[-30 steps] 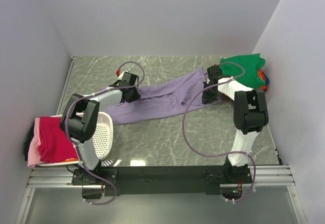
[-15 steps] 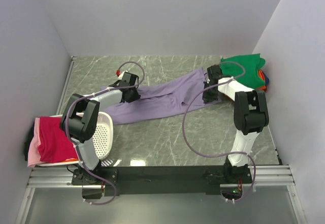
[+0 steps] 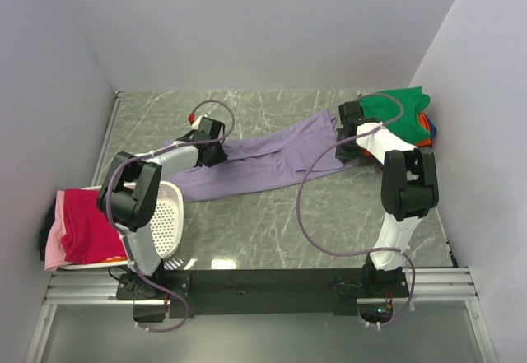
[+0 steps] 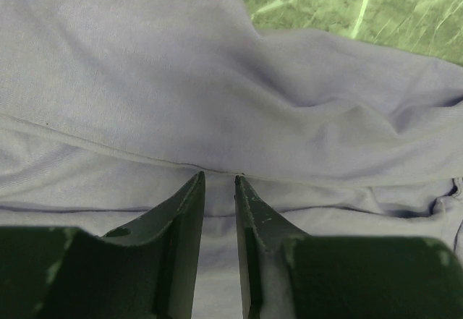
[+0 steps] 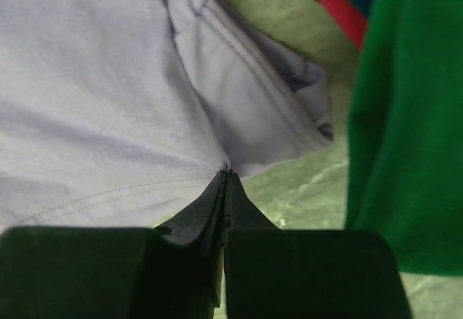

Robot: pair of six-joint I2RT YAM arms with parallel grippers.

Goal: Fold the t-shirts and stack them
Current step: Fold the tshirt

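Note:
The lavender t-shirt is stretched out crosswise with its end (image 3: 352,164) next to the green pile, so the robot's left gripper should move inward (image 3: 245,183) while the right gripper turns the t-shirt lengthwise.
A lavender t-shirt (image 3: 263,157) lies stretched across the marble table between both arms. My left gripper (image 3: 212,153) is down on its left part; in the left wrist view the fingers (image 4: 219,178) stand a narrow gap apart with lavender cloth (image 4: 217,80) filling it. My right gripper (image 3: 347,151) is at the shirt's right end. In the right wrist view its fingers (image 5: 228,173) are pinched together on the hem of the lavender cloth (image 5: 87,102), which puckers at the tips. A green t-shirt (image 3: 395,104) tops a pile at the back right and hangs close beside the right fingers (image 5: 405,116).
Orange and blue cloth (image 3: 426,128) peeks out under the green shirt. A white perforated basket (image 3: 169,215) stands upright by the left arm's base, with a magenta-red shirt (image 3: 82,223) over pink cloth (image 3: 53,256) in it. Walls close in on three sides.
The right gripper has closed on the lavender shirt's right hem and shifted slightly back and right with it. The left gripper has stayed in place.

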